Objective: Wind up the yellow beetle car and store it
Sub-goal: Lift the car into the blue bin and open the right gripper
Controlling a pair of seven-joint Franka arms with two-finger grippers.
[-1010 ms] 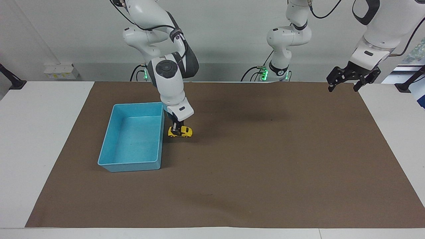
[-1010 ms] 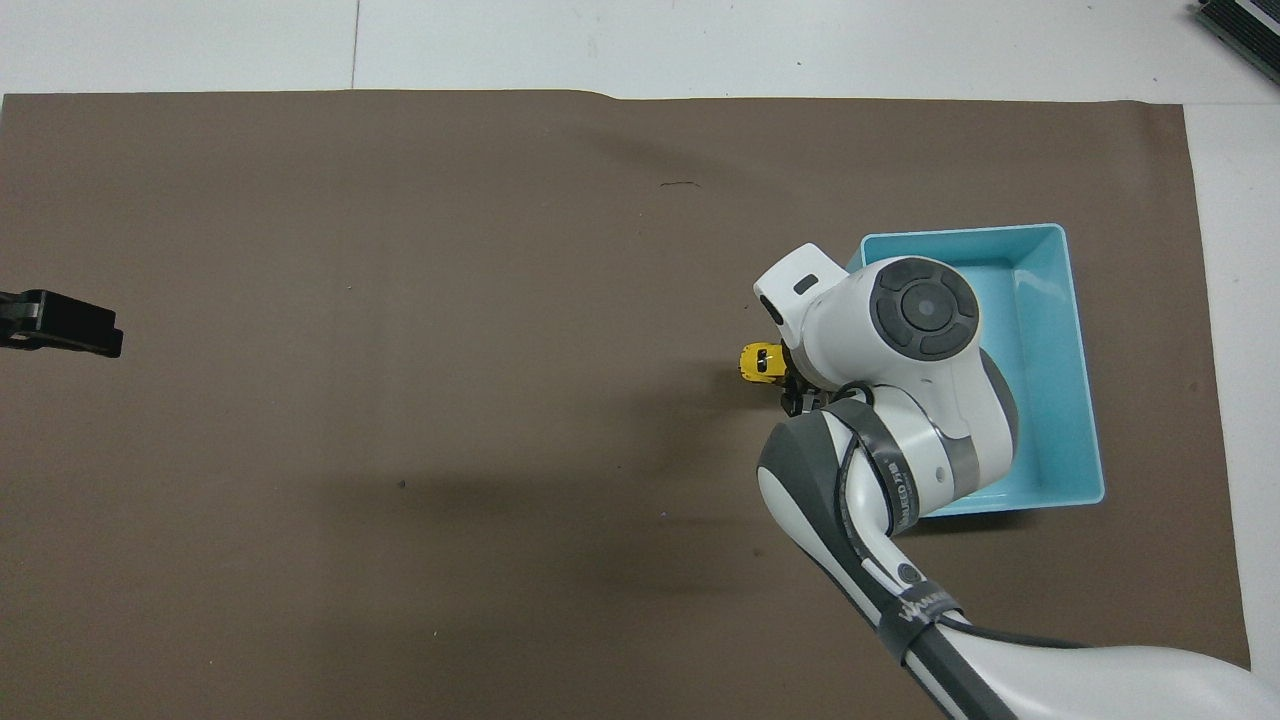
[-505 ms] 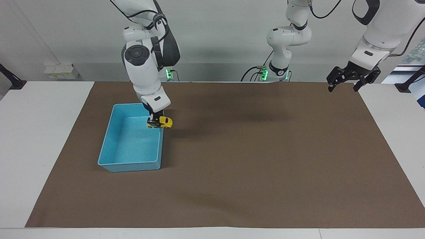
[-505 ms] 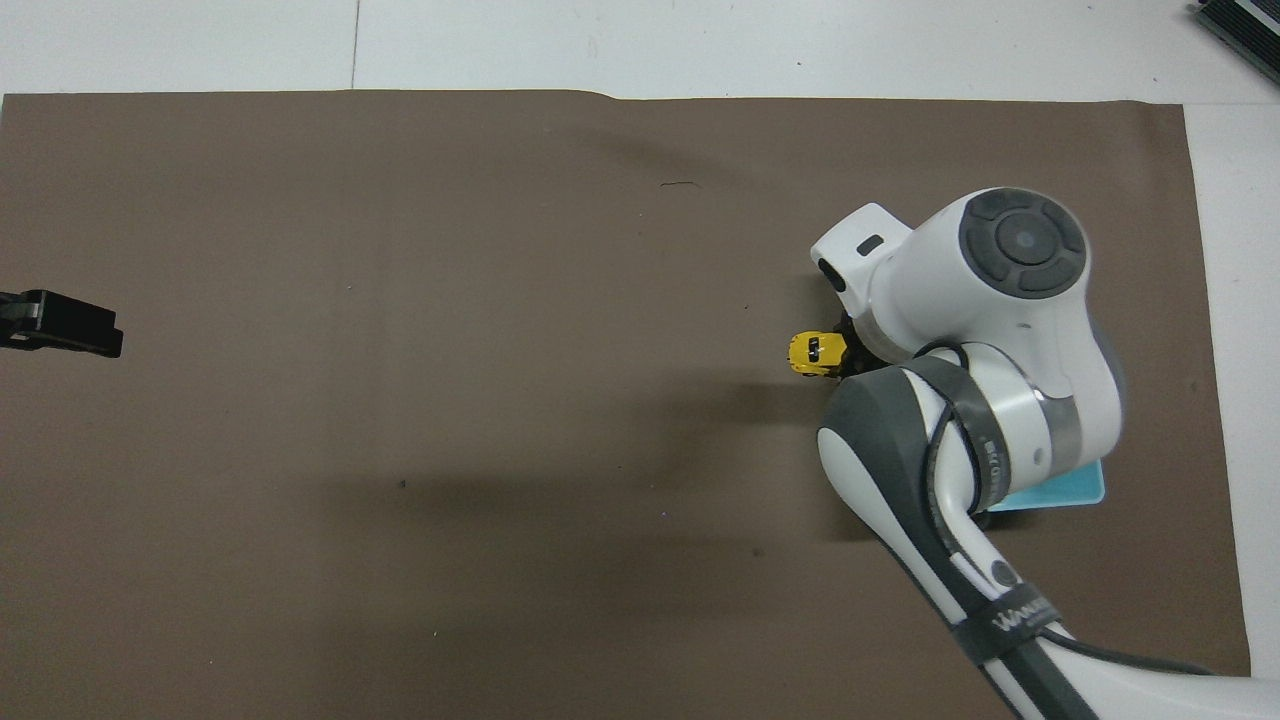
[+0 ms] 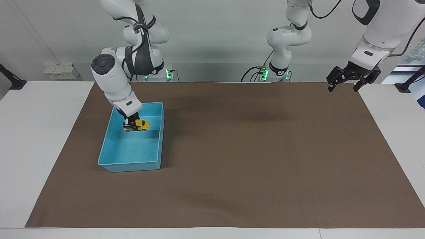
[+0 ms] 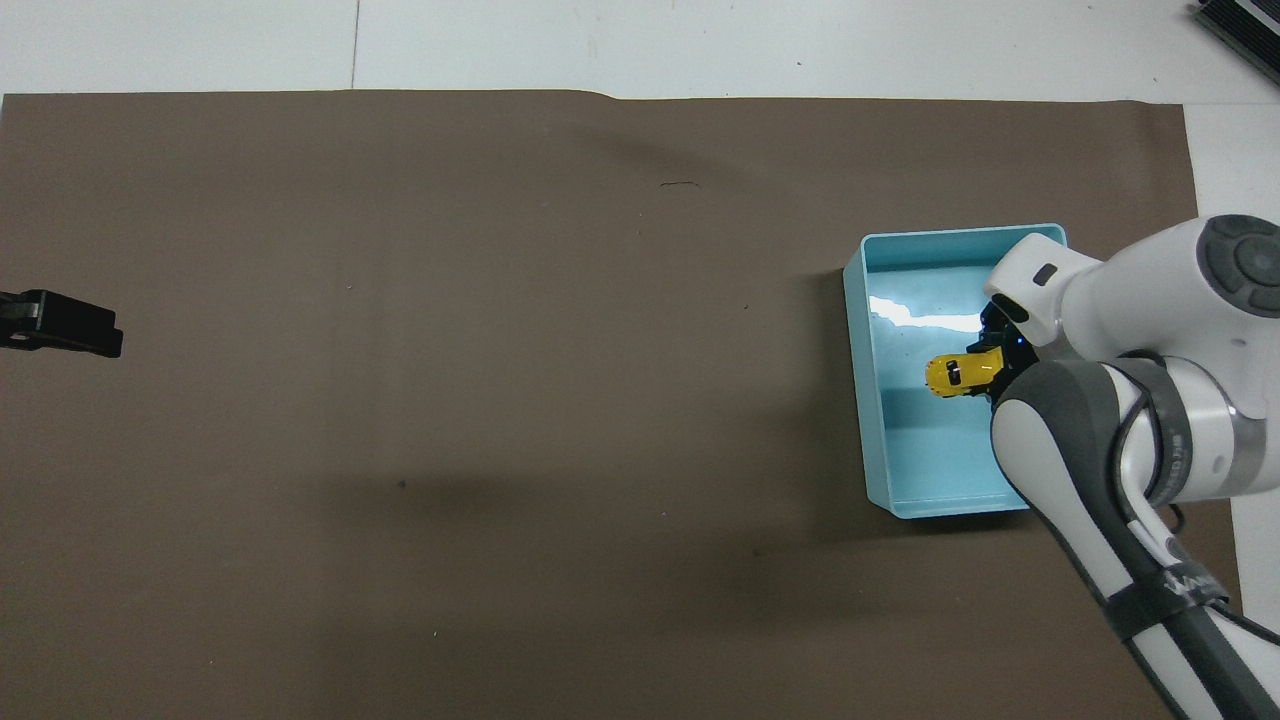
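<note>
The yellow beetle car [image 5: 142,125] is hanging with its wheels down inside the blue bin's rim. My right gripper should keep moving the car down until its wheels touch the bin's bottom [image 5: 141,138].
The yellow beetle car [image 5: 136,125] [image 6: 960,373] hangs in the air over the inside of the blue bin [image 5: 113,159] [image 6: 860,400], tilted slightly. My right gripper [image 5: 130,124] [image 6: 992,355] is shut on one end of the car, reaching down from above the bin's rim. My left gripper [image 5: 342,83] [image 6: 60,325] waits open and raised over the brown mat's edge at the left arm's end of the table, holding nothing.
A brown mat [image 5: 249,159] covers the table under the bin. White table surface [image 5: 36,132] borders the mat at both ends. Nothing else lies inside the bin.
My right gripper lifted the car off the mat beside the bin and carried it over the rim to above the bin's inside. The left arm stayed still.
</note>
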